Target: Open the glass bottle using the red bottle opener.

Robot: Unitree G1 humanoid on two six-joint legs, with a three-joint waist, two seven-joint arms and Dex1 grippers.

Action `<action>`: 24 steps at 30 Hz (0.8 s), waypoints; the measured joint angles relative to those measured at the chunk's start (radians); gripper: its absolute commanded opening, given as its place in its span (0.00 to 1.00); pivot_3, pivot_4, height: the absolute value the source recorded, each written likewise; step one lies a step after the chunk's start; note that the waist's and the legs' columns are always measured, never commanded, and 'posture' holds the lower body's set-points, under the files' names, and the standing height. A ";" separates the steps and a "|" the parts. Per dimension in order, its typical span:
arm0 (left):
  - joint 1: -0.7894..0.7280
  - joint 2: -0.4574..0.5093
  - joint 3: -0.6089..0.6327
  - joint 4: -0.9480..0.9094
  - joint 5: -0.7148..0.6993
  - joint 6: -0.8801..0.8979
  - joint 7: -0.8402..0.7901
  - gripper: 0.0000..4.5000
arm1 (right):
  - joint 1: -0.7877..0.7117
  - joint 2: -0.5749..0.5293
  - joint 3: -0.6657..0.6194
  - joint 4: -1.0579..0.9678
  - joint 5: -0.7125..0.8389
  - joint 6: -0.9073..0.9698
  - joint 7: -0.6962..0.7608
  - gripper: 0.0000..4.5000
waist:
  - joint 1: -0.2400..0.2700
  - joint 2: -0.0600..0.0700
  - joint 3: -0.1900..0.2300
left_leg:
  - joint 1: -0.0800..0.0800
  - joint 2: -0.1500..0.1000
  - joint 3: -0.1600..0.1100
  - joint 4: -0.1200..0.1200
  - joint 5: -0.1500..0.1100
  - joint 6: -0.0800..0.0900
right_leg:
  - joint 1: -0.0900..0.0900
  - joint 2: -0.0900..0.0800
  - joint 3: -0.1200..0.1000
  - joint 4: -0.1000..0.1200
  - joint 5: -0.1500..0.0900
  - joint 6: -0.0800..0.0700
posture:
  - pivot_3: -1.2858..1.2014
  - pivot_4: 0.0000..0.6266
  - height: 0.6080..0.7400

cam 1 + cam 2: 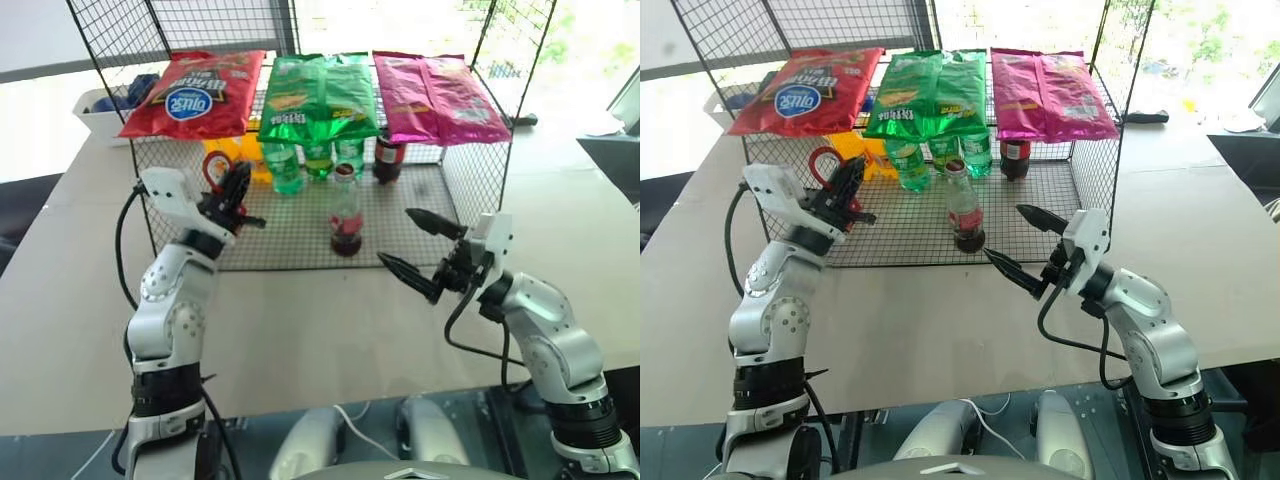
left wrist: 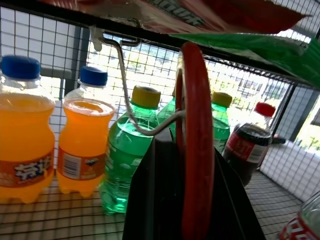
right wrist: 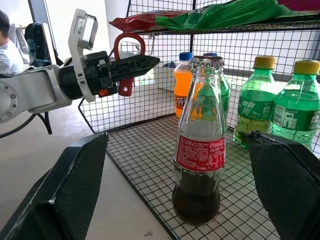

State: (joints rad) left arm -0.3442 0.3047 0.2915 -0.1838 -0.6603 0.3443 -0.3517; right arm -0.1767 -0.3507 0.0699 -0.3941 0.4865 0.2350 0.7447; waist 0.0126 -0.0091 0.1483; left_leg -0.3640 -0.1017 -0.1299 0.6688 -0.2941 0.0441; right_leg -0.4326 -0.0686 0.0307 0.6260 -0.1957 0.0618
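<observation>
A crimped cap [image 3: 207,61] holds on tight to the glass bottle's opening, so the cap [image 1: 344,171] will come off in one piece and fall when I pry with the red bottle opener.
The glass bottle [image 1: 346,215] stands upright on the wire rack's floor [image 1: 290,240], near its front edge, with dark cola in its lower part and a red label band. My left gripper [image 1: 238,190] is raised at the rack's left front corner, shut on the handle of the red bottle opener [image 1: 213,168], whose ring head stands up above the fingers. In the left wrist view the opener [image 2: 192,150] shows edge-on, with a wire hook [image 2: 125,80] ending at its ring. My right gripper [image 1: 393,235] hangs open just right of the bottle [image 3: 200,145], pointing at it without touching.
Red, green and pink chip bags [image 1: 318,95] lie on the rack's top shelf. Behind the glass bottle stand orange soda bottles [image 2: 80,145], green bottles [image 1: 318,160] and a darker cola bottle [image 1: 388,160]. Wire walls close the rack's sides. A white bin [image 1: 100,110] sits back left.
</observation>
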 measured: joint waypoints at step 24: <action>0.008 -0.042 -0.021 -0.063 -0.662 0.440 -0.126 0.01 | -0.085 -0.080 -0.013 -0.125 0.236 0.421 -0.115 1.00 | -0.002 0.000 0.000 | 0.000 0.001 0.000 0.000 0.000 0.000 | 0.000 0.001 0.001 0.000 0.000 0.000 | 0.52 0.24 0.96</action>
State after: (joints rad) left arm -0.3366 0.2624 0.2708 -0.2468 -1.3226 0.7845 -0.4773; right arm -0.2619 -0.4304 0.0566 -0.5192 0.7223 0.6559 0.6294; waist 0.0107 -0.0091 0.1484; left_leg -0.3639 -0.1012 -0.1301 0.6689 -0.2939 0.0437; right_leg -0.4326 -0.0680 0.0314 0.6261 -0.1958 0.0614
